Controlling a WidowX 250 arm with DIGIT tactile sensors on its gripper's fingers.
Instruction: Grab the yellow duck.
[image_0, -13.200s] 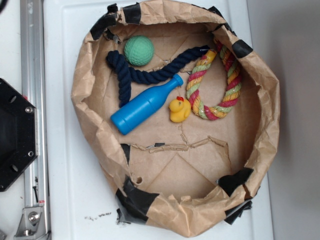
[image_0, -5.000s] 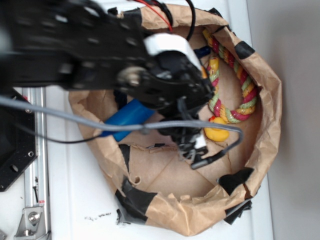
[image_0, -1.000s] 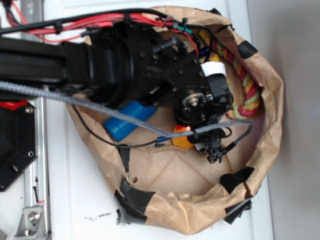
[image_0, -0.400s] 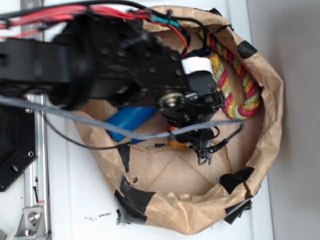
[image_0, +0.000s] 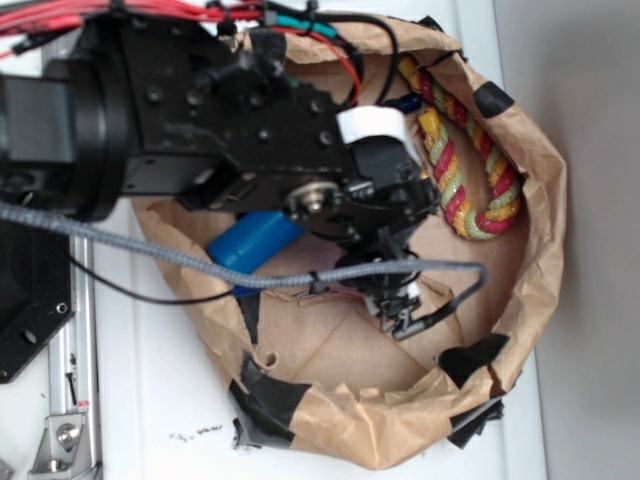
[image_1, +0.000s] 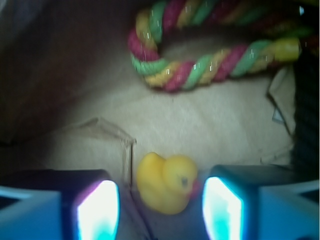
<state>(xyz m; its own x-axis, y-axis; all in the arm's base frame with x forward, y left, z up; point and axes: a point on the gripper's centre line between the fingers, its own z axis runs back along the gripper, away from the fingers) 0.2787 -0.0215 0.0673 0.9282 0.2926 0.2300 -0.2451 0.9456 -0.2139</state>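
Observation:
The yellow duck is still a little below my fingers, with a narrow gap at its beak (image_1: 193, 188), so next my gripper opens wider and goes down around the duck's body (image_1: 161, 192).
The yellow duck (image_1: 166, 182) lies on the brown paper floor of the bowl, right between my two fingertips in the wrist view. Its beak points to the right finger. My gripper (image_1: 160, 210) is open, with a gap on each side of the duck; the left pad (image_1: 97, 210) stands further from it than the right pad (image_1: 220, 207). In the exterior view my gripper (image_0: 385, 285) hangs low inside the paper bowl (image_0: 530, 230) and the arm hides the duck.
The multicoloured rope ring (image_0: 465, 165) lies at the bowl's right side and shows in the wrist view (image_1: 200, 70) beyond the duck. The blue bottle (image_0: 250, 245) lies left of my gripper. A metal rail (image_0: 75, 340) runs along the left.
The arm has shifted left and down over the last second, and the duck, partly visible under the gripper before, is now hidden by it in the exterior view.

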